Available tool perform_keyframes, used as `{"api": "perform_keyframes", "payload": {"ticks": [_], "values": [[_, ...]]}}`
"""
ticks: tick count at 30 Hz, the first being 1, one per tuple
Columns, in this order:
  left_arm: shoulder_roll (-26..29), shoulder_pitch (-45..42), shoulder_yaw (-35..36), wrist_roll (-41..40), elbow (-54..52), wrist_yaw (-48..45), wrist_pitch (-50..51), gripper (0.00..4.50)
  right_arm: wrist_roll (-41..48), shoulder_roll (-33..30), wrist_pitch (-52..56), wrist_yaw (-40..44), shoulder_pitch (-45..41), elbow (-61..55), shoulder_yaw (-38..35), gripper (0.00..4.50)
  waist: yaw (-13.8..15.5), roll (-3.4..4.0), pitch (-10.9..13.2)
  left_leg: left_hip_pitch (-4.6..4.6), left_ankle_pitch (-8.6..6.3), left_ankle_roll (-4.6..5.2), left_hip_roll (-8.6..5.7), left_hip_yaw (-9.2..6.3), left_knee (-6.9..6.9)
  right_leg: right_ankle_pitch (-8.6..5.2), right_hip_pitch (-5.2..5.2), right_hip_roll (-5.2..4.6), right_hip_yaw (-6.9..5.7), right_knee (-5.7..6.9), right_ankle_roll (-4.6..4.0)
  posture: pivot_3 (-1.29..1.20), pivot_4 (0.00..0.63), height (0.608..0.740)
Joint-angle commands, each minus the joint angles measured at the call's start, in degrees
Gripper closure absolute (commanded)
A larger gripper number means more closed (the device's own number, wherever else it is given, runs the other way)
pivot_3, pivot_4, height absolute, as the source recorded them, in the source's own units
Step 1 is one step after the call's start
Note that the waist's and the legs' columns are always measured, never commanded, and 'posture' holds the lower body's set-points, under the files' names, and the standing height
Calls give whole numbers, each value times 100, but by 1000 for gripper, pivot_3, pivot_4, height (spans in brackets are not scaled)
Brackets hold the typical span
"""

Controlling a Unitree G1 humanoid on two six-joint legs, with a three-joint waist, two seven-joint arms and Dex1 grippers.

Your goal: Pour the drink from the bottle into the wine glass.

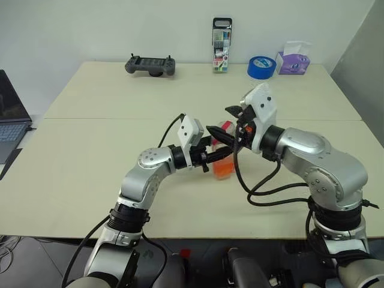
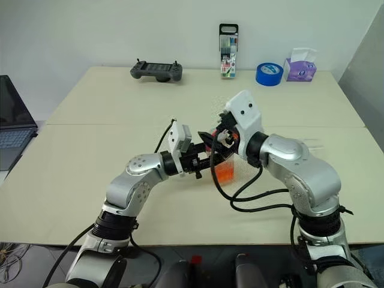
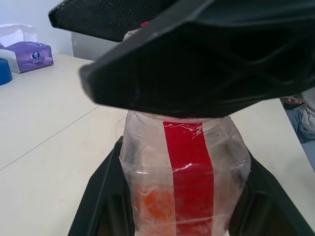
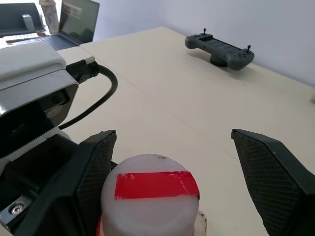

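Note:
The round white cap (image 4: 150,196) is its own piece over the clear bottle, so I expect it to come off in one piece as I pull it away.
My left gripper (image 1: 220,150) is shut on the bottle (image 1: 224,168), a small clear one held upright just above the table's middle. The orange-red drink (image 2: 223,173) fills its lower part, and a red strip runs down its side (image 3: 187,167). My right gripper (image 1: 231,127) comes in from the right at the bottle's top, open. In the right wrist view its two fingers (image 4: 268,169) stand wide apart on either side of the white cap with the red stripe (image 4: 150,194), not touching it. The wine glass is hidden or out of view.
Along the table's far edge lie a grey handheld controller (image 1: 150,65), a pack of markers (image 1: 222,53), a blue tape roll (image 1: 261,66) and a purple tissue box (image 1: 293,60). A laptop (image 1: 12,120) sits off the left side.

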Motion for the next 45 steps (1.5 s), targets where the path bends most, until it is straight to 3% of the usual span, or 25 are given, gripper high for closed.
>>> {"api": "perform_keyframes", "payload": {"ticks": [1,5,7,12,18,22,27,31,35,42,45], "values": [[-2,-1,4,-70,-293,-88,-218,2735,-529,575,1061,-1194,-169,-496,-399,546,3,1,-1,0,0,0,0,-2,-1,0,0,0,0,1,0,0,150,740],[-3,-4,6,-65,-264,-85,-234,2736,-807,926,1822,-1702,-302,-848,-444,714,7,1,-1,-3,1,-1,-2,-3,0,0,-3,-3,-1,1,0,0,150,740],[-6,-4,1,-64,-253,-90,-241,2736,-881,1046,2115,-1832,-355,-1007,-504,1121,5,2,-1,-2,1,-1,-5,2,0,0,-2,-5,1,1,0,0,150,740],[-24,-70,1,-43,-156,-107,-279,2736,-872,951,2461,-1791,-493,-1085,-597,2615,-4,2,-1,-1,0,0,-5,-1,-1,0,-2,-4,-2,0,0,0,150,740],[-46,-178,2,-11,-7,-132,-349,2736,-472,-44,1664,-841,-622,-709,-633,2606,-7,2,-1,-2,0,1,-11,2,0,0,1,10,-3,-4,0,0,150,740],[-72,-221,-45,-19,13,-157,-377,2738,400,-1043,-798,1843,-319,-36,-639,2606,-8,1,-1,-2,-1,3,-17,16,-1,-1,6,10,-3,-11,2,0,150,740],[-69,-274,-52,-3,69,-198,-424,2739,767,-1519,-2200,3765,-564,1779,-578,2606,-20,0,0,3,-1,5,-9,33,0,-1,7,17,3,-9,2,0,150,740],[5,-224,-22,-18,-34,-137,-400,2739,420,-1595,-2873,4174,-1033,3017,-361,2606,-37,0,0,6,-1,5,3,33,-1,0,4,30,2,-2,0,0,150,740],[66,-151,1,-14,-103,-50,-398,2739,416,-1694,-2927,4286,-1214,3280,-256,2606,-6,0,0,2,-1,4,7,21,-3,0,1,32,-6,0,0,0,150,740],[99,-95,51,-62,-143,48,-340,2740,398,-1891,-2721,4208,-1203,2961,-131,127,13,0,0,-3,-1,3,-11,8,3,0,2,7,2,-5,0,0,150,740],[92,-95,98,-105,-149,79,-297,2740,425,-1971,-2497,3998,-1204,2640,-177,0,13,0,0,-3,-1,3,-11,7,3,0,2,5,2,-5,0,0,150,740]]}}
